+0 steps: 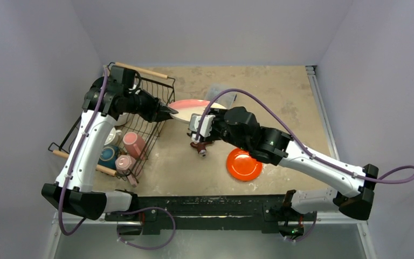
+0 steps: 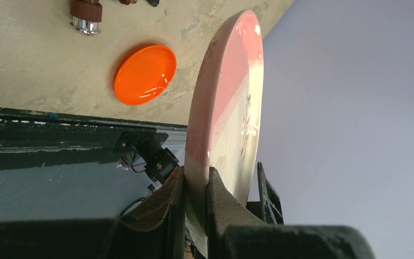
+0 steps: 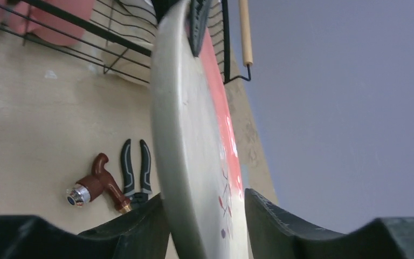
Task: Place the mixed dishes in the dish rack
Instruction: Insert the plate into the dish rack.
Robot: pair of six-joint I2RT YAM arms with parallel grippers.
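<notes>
My right gripper should grab the plate's opposite rim [image 1: 219, 106] while my left gripper holds the plate face up [image 1: 189, 109], then turn the plate before my left gripper retakes it.
A pink and cream plate [image 1: 186, 108] hangs in the air between the arms, just right of the dish rack [image 1: 156, 86]. My left gripper [image 1: 170, 112] is shut on its left rim; in the left wrist view the two fingers [image 2: 197, 183] pinch the plate [image 2: 226, 108]. My right gripper [image 1: 197, 123] is at the opposite rim. In the right wrist view its jaws [image 3: 205, 216] straddle the plate [image 3: 194, 135], with a gap on the far side. Pink mugs [image 1: 134, 143] and a teal piece [image 1: 108, 156] sit in the rack. An orange plate [image 1: 244, 164] lies on the table.
A brown-handled tool [image 1: 199, 147] and black pliers [image 3: 135, 172] lie on the table under the right gripper. A clear plastic box [image 1: 221, 93] sits behind the plate. The rack's wire wall [image 3: 86, 24] and wooden handle [image 1: 140, 70] are close to the plate.
</notes>
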